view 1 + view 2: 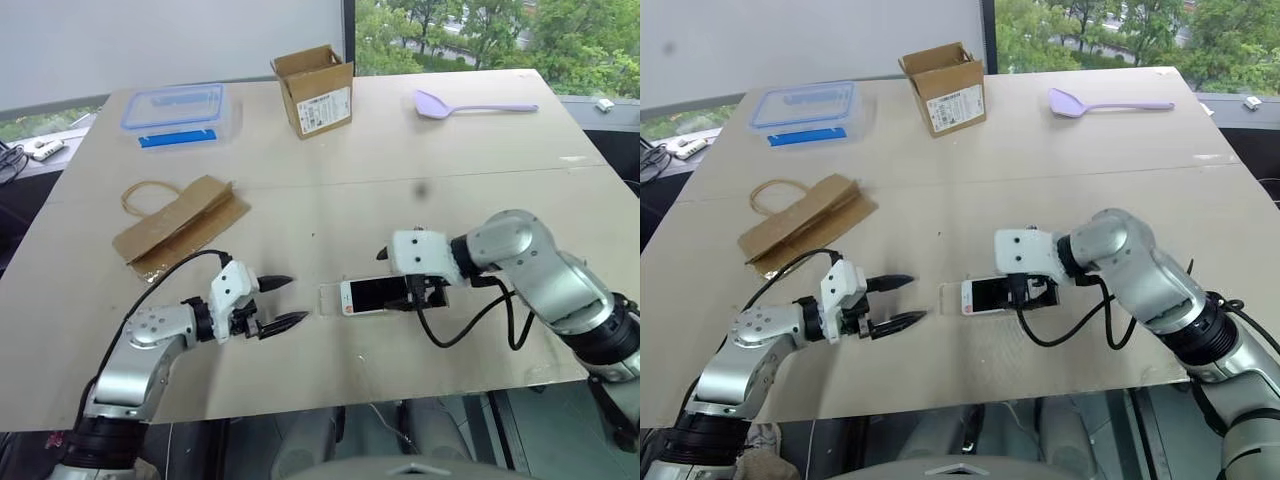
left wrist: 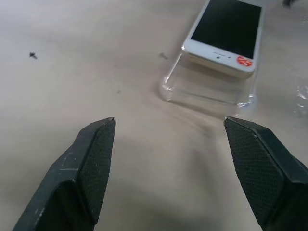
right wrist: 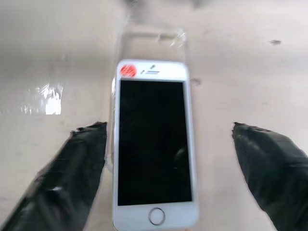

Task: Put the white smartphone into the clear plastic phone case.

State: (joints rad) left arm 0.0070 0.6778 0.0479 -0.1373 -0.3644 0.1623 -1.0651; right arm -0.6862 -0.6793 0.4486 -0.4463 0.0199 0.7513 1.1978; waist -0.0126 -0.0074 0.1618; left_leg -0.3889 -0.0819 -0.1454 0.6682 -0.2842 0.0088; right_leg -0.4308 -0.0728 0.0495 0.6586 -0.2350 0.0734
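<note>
I should close my left gripper and brace the case's end with it while my right gripper pushes the smartphone's home-button end, because the case sticks out past the smartphone's top end [image 1: 346, 298].
The white smartphone [image 1: 375, 295] lies screen up on the table near its front edge. One end rests over the clear plastic phone case [image 1: 329, 298], which sticks out past the phone's top end [image 2: 207, 91]. My right gripper [image 3: 168, 126] hangs over the phone's home-button end, open, with a finger on each side of the phone [image 3: 154, 144] and a gap on both sides. My left gripper [image 1: 298, 300] is open just left of the case and points at it, holding nothing. In the left wrist view its fingertips [image 2: 103, 139] stop short of the case's near corners.
A blue-lidded clear box [image 1: 177, 112], an open cardboard box [image 1: 317, 90] and a purple spoon [image 1: 470, 105] sit at the far side. A flattened brown paper bag [image 1: 180, 225] lies at the left. A black cable [image 1: 470, 325] loops by my right wrist.
</note>
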